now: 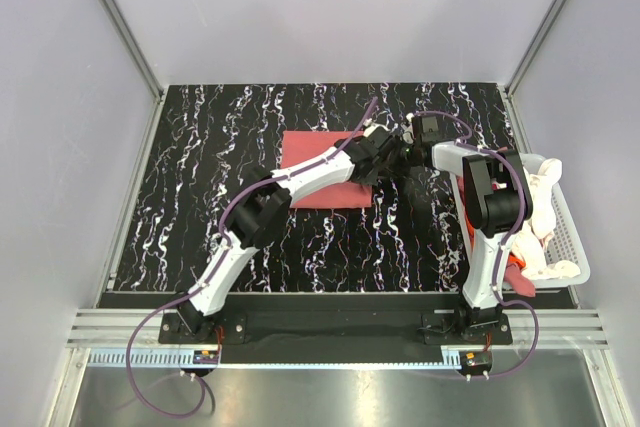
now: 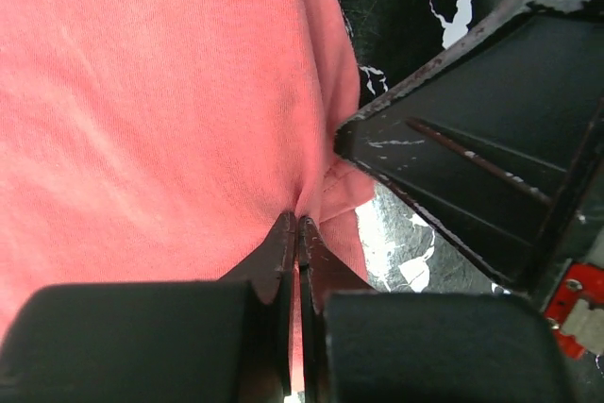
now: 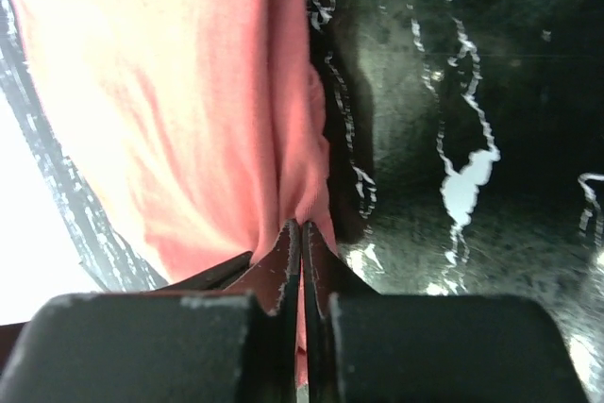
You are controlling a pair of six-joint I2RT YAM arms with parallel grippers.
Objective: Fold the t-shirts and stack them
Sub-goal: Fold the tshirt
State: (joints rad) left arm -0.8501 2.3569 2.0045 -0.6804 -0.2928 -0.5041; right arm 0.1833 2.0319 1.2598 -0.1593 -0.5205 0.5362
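Note:
One edge of the salmon-pink t-shirt (image 1: 370, 191) is crowded by both grippers, so my left gripper should go to the opposite edge (image 1: 285, 152) while my right gripper regrips this edge.
A salmon-pink t-shirt (image 1: 320, 182) lies folded flat as a rectangle in the middle of the black marbled table. My left gripper (image 1: 385, 152) is shut on its right edge, pinching a fold of the cloth (image 2: 189, 120). My right gripper (image 1: 405, 142) is close beside it and is shut on the same pink cloth (image 3: 217, 92) at that edge. The right gripper's dark body (image 2: 491, 139) shows in the left wrist view. Other shirts, cream (image 1: 545, 187) and red-orange (image 1: 515, 277), lie in the basket.
A white plastic slatted basket (image 1: 572, 237) stands at the table's right edge, behind my right arm. Grey walls with metal posts enclose the table at the back and sides. The black marbled tabletop (image 1: 200, 197) stretches left of the shirt.

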